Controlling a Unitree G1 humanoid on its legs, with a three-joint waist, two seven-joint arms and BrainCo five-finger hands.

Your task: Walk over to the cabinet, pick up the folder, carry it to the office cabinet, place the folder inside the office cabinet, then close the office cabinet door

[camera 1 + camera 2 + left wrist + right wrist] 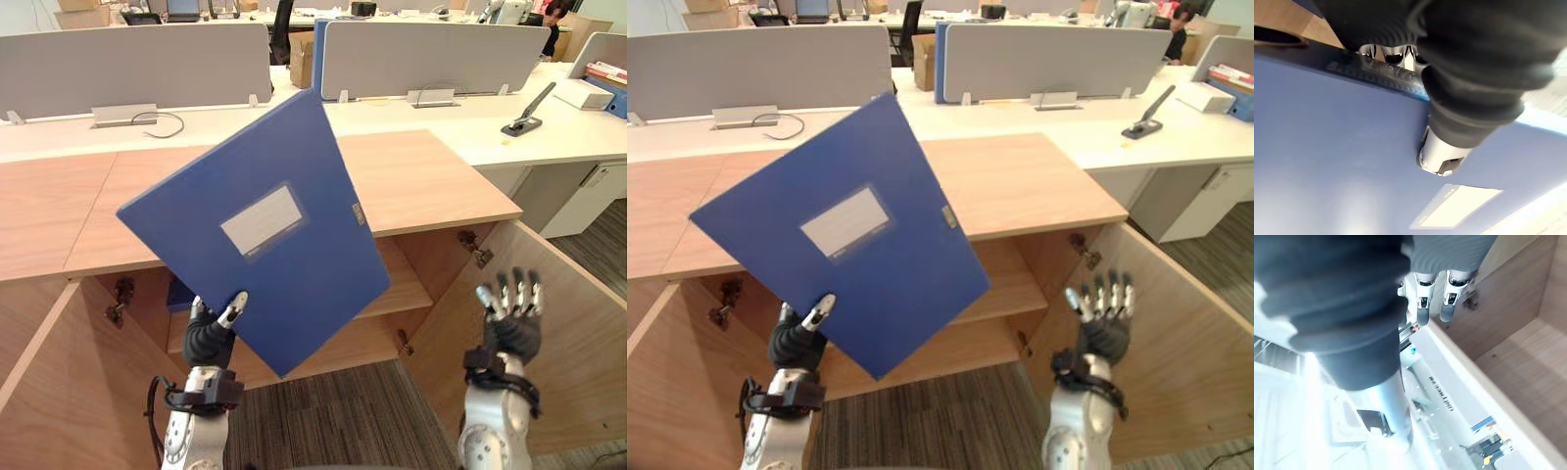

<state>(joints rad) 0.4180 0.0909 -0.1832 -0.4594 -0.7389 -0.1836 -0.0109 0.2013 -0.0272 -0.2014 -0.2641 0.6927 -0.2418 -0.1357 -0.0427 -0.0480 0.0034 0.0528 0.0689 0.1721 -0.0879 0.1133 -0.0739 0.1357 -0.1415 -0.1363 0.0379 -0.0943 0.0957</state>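
Observation:
A blue corner (179, 295) sticks out behind the folder (274, 235), so I should expect another folder to be lying flat on the shelf when I bring this one down.
A large blue folder (265, 235) with a white label is held up tilted in front of the open wooden office cabinet (392, 294). My left hand (211, 333) grips the folder's lower edge, thumb on the front face and fingers behind it. In the left wrist view the thumb (1442, 159) presses on the blue folder (1327, 161). My right hand (511, 313) is raised to the right with its fingers straight and spread, holding nothing, in front of the cabinet's open right door (578, 313). The straight fingers (1422, 308) also show in the right wrist view.
The cabinet's left door (59, 392) stands open at the lower left. A wooden shelf (411, 289) sits inside, with a blue object (178, 294) on it behind the folder. White desks (470, 122) with grey dividers and a stapler (527, 117) lie beyond the cabinet top.

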